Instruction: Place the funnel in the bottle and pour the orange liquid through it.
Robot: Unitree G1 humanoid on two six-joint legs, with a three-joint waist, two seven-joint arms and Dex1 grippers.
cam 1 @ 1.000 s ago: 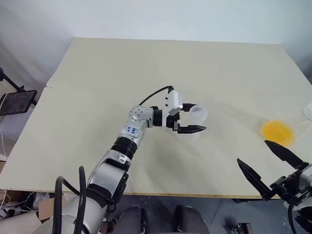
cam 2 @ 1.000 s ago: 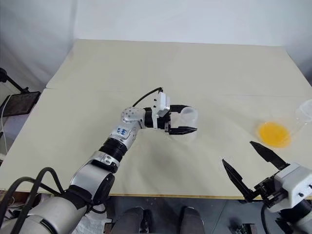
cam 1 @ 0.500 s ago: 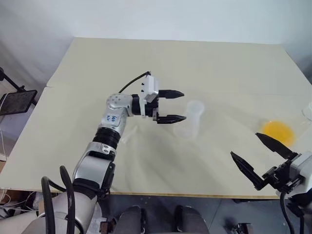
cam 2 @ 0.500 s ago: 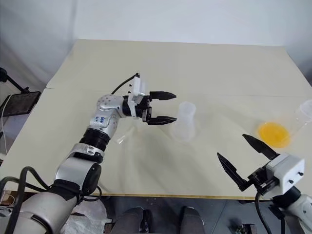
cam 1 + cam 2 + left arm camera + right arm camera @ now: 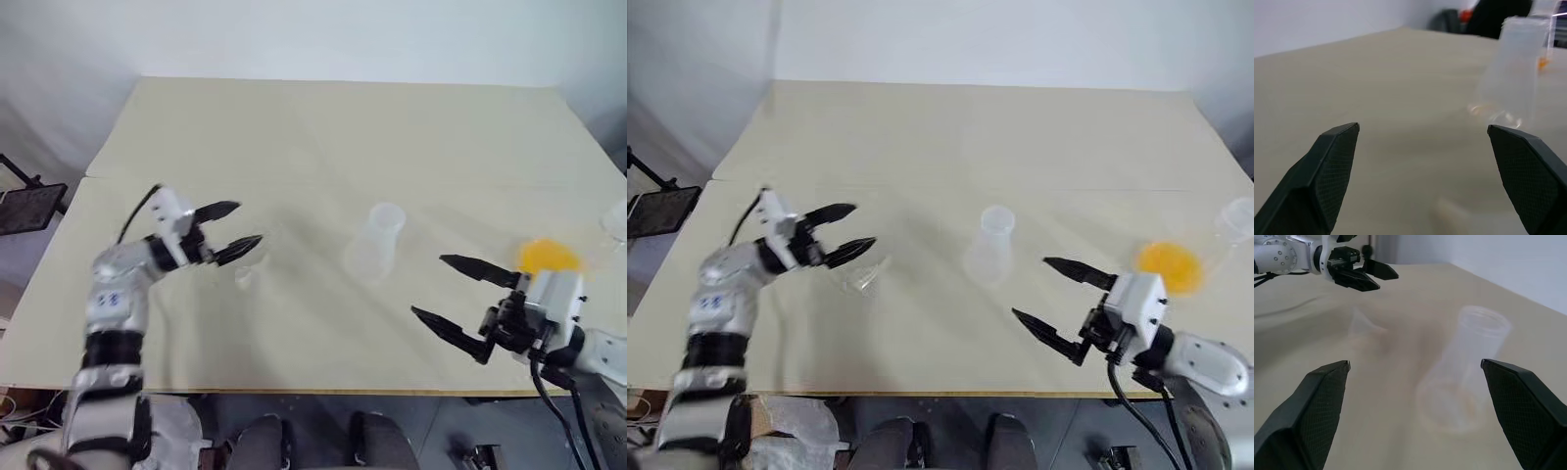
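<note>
I should bring my left gripper back down and pinch the funnel's rim with it, because the funnel is lower and closer to the front edge than my left gripper's open fingers.
The clear bottle [image 5: 375,243] stands upright in the middle of the table, with nothing in its neck. The clear funnel [image 5: 245,274] rests on the table to its left, faint against the surface. My left gripper [image 5: 243,225] hovers open and empty just behind the funnel, pointing toward the bottle [image 5: 1515,78]. My right gripper [image 5: 429,286] is open and empty to the right of the bottle and nearer the front, aimed at it [image 5: 1469,367]. The orange liquid [image 5: 549,257] sits in a wider clear vessel at the far right, behind the right gripper.
The beige table [image 5: 323,127] has open surface behind the bottle. Its front edge runs close below the right gripper. A black stand with a dark panel [image 5: 29,206] stands off the table's left side.
My left gripper has let go of the bottle and swung far left to beside the funnel. My right gripper has moved left and in toward the bottle. The bottle stays upright.
</note>
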